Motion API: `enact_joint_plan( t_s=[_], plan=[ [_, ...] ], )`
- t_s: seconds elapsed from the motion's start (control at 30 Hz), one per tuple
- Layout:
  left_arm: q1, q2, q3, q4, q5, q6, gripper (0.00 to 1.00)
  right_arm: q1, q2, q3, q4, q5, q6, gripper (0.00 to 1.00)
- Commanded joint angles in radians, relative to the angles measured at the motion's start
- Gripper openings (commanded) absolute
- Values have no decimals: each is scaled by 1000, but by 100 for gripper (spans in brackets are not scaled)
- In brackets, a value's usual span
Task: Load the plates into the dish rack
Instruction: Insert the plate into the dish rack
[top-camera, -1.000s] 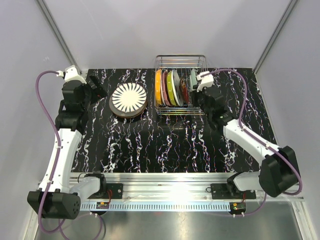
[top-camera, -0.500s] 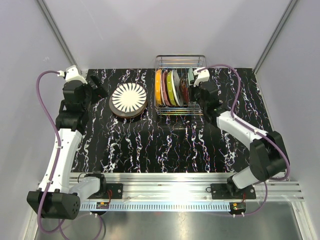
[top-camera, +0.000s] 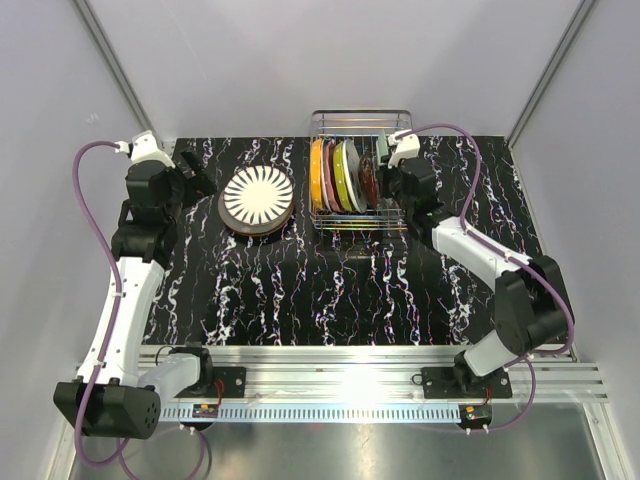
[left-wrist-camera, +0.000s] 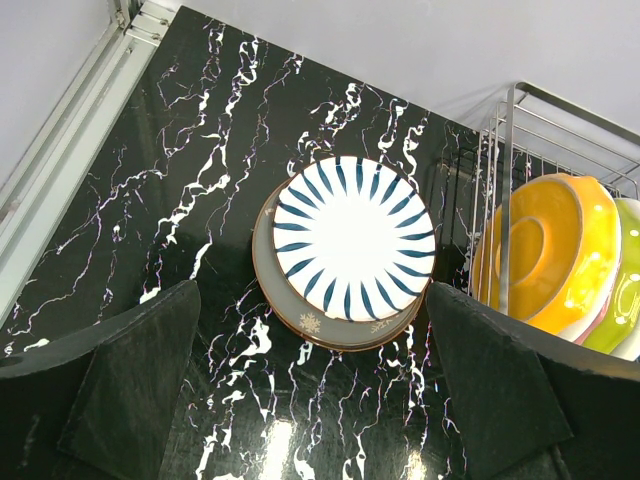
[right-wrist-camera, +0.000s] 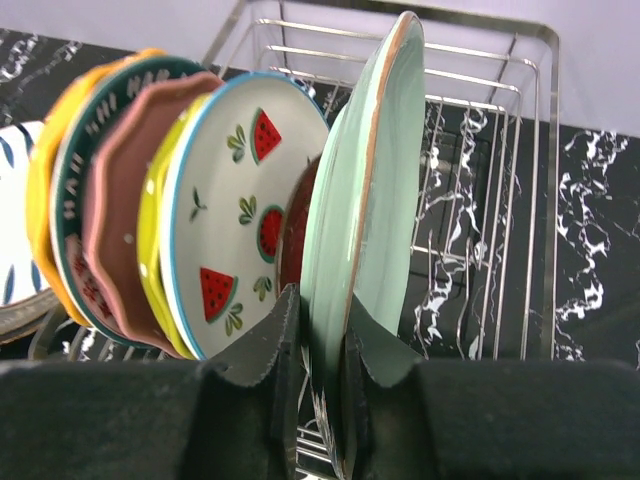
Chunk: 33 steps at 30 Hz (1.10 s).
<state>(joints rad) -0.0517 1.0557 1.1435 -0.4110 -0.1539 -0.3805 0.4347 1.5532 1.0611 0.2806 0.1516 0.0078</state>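
The mint-green plate's top edge (right-wrist-camera: 402, 32) tips away from the dark red plate (top-camera: 368, 182), so my right gripper needs to lean the mint-green plate back against the dark red plate before it opens.
The wire dish rack (top-camera: 395, 122) stands at the back of the table with several plates upright in it: orange (right-wrist-camera: 45, 200), pink (right-wrist-camera: 120, 200), yellow (right-wrist-camera: 152, 260), white with watermelons (right-wrist-camera: 240, 200) and dark red (right-wrist-camera: 298, 235). My right gripper (right-wrist-camera: 318, 350) is shut on the lower edge of a mint-green plate (right-wrist-camera: 370, 190), which stands upright inside the rack just right of the dark red one. A white plate with blue stripes (top-camera: 257, 195) lies on a grey-brown plate (left-wrist-camera: 320, 325) left of the rack. My left gripper (left-wrist-camera: 315, 400) hovers open beside that stack, nothing between its fingers.
The rack's right-hand slots (right-wrist-camera: 500, 220) hold no plates. A metal rail (left-wrist-camera: 70, 130) runs along the table's left edge, and grey walls close in behind the rack. The right arm's forearm (top-camera: 470, 245) slants across the marble top (top-camera: 330, 290).
The right arm has swung left and pushed its gripper with the mint-green plate closer into the rack. The left arm has not moved.
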Motion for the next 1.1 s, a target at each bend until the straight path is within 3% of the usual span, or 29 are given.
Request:
enact_joint_plan(
  t_s=[0.0,0.23,0.7,1.07],
  plan=[
    [-4,-5,35,28,-10,12,99,6,-79,125,141,-38,-2,0],
    [-4,-5,35,29,-9,11,99,4,-94,146,127,-50,3,0],
    [-4,-3,36,28,-9,12,99,-2,37,123,149,-73,55,0],
    [-4,6,41,24,-3,11,99,-2,108,105,154,-7,31,1]
  ],
)
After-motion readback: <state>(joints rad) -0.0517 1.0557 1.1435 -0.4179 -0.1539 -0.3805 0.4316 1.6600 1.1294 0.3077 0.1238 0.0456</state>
